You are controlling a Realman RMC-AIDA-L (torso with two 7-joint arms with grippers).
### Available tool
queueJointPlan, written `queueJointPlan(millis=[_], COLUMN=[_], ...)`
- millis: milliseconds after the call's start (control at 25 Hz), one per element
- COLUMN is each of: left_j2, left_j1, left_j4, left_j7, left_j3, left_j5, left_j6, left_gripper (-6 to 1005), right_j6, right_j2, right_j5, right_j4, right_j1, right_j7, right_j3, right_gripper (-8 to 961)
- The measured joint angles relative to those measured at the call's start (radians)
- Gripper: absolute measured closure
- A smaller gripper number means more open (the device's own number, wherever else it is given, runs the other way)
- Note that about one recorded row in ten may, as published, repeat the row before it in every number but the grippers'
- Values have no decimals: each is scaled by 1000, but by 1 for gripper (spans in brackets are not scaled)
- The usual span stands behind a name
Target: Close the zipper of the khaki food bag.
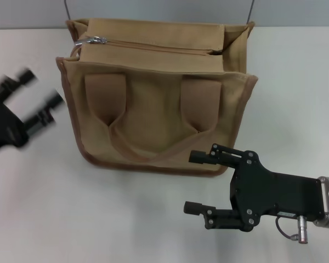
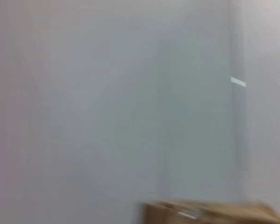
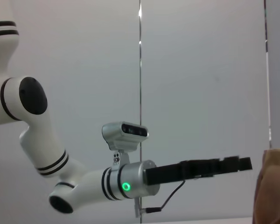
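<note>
My right gripper is still to take the silver pull tab (image 1: 92, 40), and the zipper's loose end bends down beside the tab. My left gripper should hold that end (image 1: 75, 51) first.
The khaki food bag (image 1: 153, 104) lies in the middle of the white table, its handles towards me. The zipper (image 1: 159, 46) runs along its top and its teeth look joined. The silver pull tab (image 1: 93, 40) sits at the zipper's left end. My left gripper (image 1: 39, 90) is open and empty, in the air just left of the bag and blurred by motion. My right gripper (image 1: 196, 182) is open and empty, just in front of the bag's lower right corner. A strip of the bag (image 2: 210, 212) shows in the left wrist view. Its edge (image 3: 273, 186) shows in the right wrist view.
The white table (image 1: 44, 208) spreads around the bag. A grey wall (image 1: 153, 8) stands right behind the bag's far edge. The right wrist view shows my left arm (image 3: 84, 186) and its gripper (image 3: 245, 163) from the side.
</note>
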Motion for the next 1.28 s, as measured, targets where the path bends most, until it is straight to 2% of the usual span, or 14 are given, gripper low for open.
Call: queueJointPlan(millis=[80,320,400,440,560,680,1000,1280], left_j2=[0,0,0,0,1,0,-7,-8], left_j1=[-20,-59,-88,-90,-100,-107,-152,-162], left_j4=[-38,-45,-45,-45,-25,-12,-30,-42], left_j7=[0,0,-1,-2,-1,0,1,29], left_j3=[-41,-45,-30,-28,63,101,97,110], left_j5=[-65,-74,-64,-63,-51,-53,-110,-114], left_j6=[-69,-140,-200,-203,-202,-185,-193,-196], left_gripper=[227,230,231,231,233,234,238,241], right_j6=[0,0,4,5,8,13,37,55], right_j2=[0,1,1,1,1,2,2,2], right_j5=[10,11,11,12,12,12,12,22], right_j4=[18,32,38,40,51,55,67,70], right_j1=[2,3,4,4,4,7,33,36], right_j7=[-15,-16,-16,-16,-16,-16,-17,-17], right_j3=[-1,-1,3,4,6,7,7,7], right_gripper=[164,163,163,163,164,164,164,163])
